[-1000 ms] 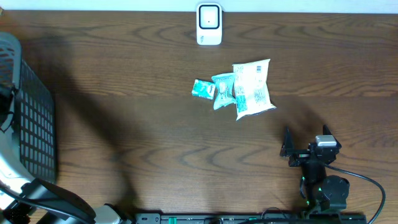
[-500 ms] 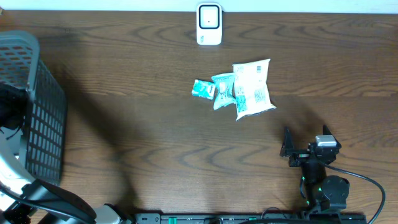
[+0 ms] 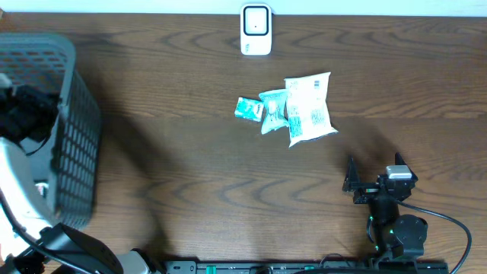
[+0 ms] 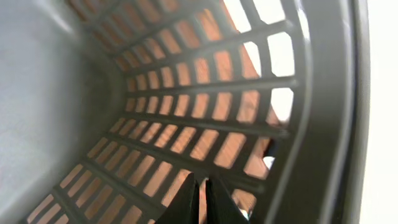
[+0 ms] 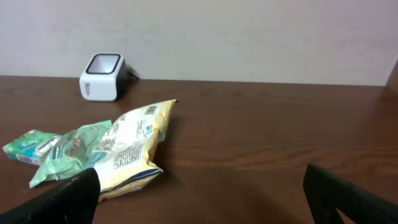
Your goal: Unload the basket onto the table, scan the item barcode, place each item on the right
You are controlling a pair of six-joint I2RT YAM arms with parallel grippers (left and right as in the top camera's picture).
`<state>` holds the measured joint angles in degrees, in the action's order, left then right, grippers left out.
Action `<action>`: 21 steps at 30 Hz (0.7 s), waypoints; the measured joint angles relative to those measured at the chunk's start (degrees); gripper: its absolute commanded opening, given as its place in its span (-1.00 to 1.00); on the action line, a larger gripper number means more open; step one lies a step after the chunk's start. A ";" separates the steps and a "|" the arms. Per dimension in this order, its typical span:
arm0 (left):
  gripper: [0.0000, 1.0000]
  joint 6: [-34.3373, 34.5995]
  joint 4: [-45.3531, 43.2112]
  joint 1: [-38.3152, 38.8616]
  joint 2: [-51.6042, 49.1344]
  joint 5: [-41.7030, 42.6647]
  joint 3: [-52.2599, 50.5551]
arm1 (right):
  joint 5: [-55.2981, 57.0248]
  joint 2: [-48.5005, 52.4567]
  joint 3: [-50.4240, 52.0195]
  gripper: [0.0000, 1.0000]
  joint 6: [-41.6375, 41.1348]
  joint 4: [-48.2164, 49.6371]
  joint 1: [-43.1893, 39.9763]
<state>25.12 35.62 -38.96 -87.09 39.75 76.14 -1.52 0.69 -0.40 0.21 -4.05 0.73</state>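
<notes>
The basket's mesh side [image 4: 205, 118] is in front of my closed left gripper, beyond the item at the basket's near end [image 3: 42, 186]. Next, I back out and come down over the item with the gripper open.
The items lie mid-table: a white and yellow snack bag [image 3: 308, 109] [image 5: 127, 146] with printed panels facing up, and two teal pouches [image 3: 272, 110] [image 3: 249, 109] to its left. At the far edge stands the white barcode scanner [image 3: 256, 30] [image 5: 102, 76]. My right gripper [image 3: 374, 164] [image 5: 205, 199] rests open near the front edge, short of the bag, with nothing between its fingers. My left gripper [image 4: 203, 200] is shut inside a grey mesh basket [image 3: 72, 137] [image 4: 186, 124], its tips pinched at the basket's wall. From overhead its black body shows plainly against the basket.
The basket stands on the table at its left edge, with the left arm's black wrist [image 3: 30, 114] in its mouth. A cable [image 3: 449, 224] runs from the right arm's base. Bare wood lies between the basket and the items.
The basket and the left arm have swung rightward, further over the table's left edge. The right arm and the items have not moved.
</notes>
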 measured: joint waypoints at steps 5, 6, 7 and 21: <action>-0.85 0.83 -2.86 3.23 0.00 -2.82 0.00 | 0.00 0.00 0.00 0.98 0.00 0.00 0.00; -0.86 1.01 -3.04 3.32 0.00 -3.28 0.00 | 0.00 0.00 0.00 0.98 0.00 0.00 0.00; -0.86 1.14 -3.15 3.26 0.00 -3.78 0.00 | 0.00 0.00 0.00 0.98 -0.02 0.00 0.00; -0.86 2.08 1.97 -1.55 7.54 -11.08 0.20 | 0.02 0.00 0.00 0.99 0.00 0.00 0.00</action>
<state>27.20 37.58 -40.51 -79.55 28.67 76.34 -1.50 0.69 -0.40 0.21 -4.05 0.73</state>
